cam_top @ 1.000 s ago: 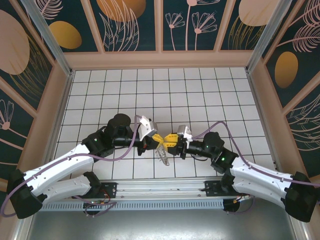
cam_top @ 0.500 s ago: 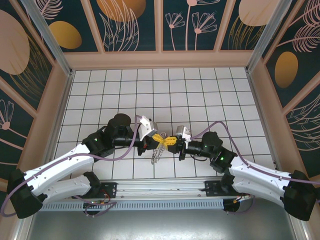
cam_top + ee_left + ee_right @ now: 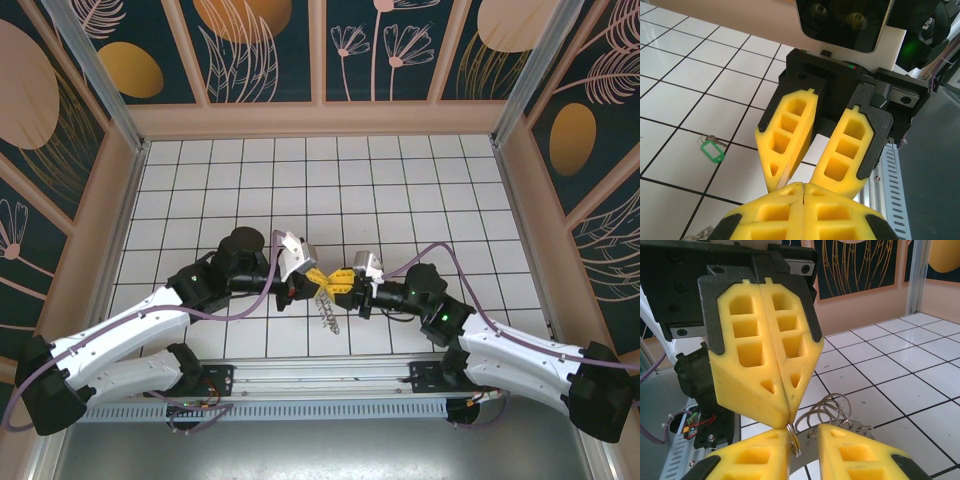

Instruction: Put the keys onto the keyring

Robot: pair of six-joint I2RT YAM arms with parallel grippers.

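The keyring [image 3: 793, 438] hangs down from the fingers of the robot's left gripper, so the right gripper should hold the small ring [image 3: 796, 452] at those fingertips while the left gripper lets go and takes that ring again standing upright.
My left gripper [image 3: 318, 276] and right gripper [image 3: 338, 283] meet tip to tip above the tiled floor near its front middle. The left gripper [image 3: 804, 186] is shut, and the keyring [image 3: 796, 440] sticks out from its pinched tips [image 3: 788, 419]. That thin steel ring hangs in the gap of my right gripper [image 3: 805, 434], whose jaws stand apart around it. Several more rings [image 3: 837, 407] and a flat metal strip [image 3: 812, 462] dangle behind. The metal strip with the rings along it hangs below the grippers. A green-tagged key [image 3: 712, 151] lies alone on a tile.
The white tiled floor [image 3: 400, 180] stretches open behind the grippers. A metal rail [image 3: 320, 385] runs along the near edge by the arm bases. Tan walls [image 3: 320, 118] with dark patterned panels close in the back and sides.
The hanging strip of rings swung left and came back under the grippers. Both grippers stayed tip to tip, shifting only slightly.
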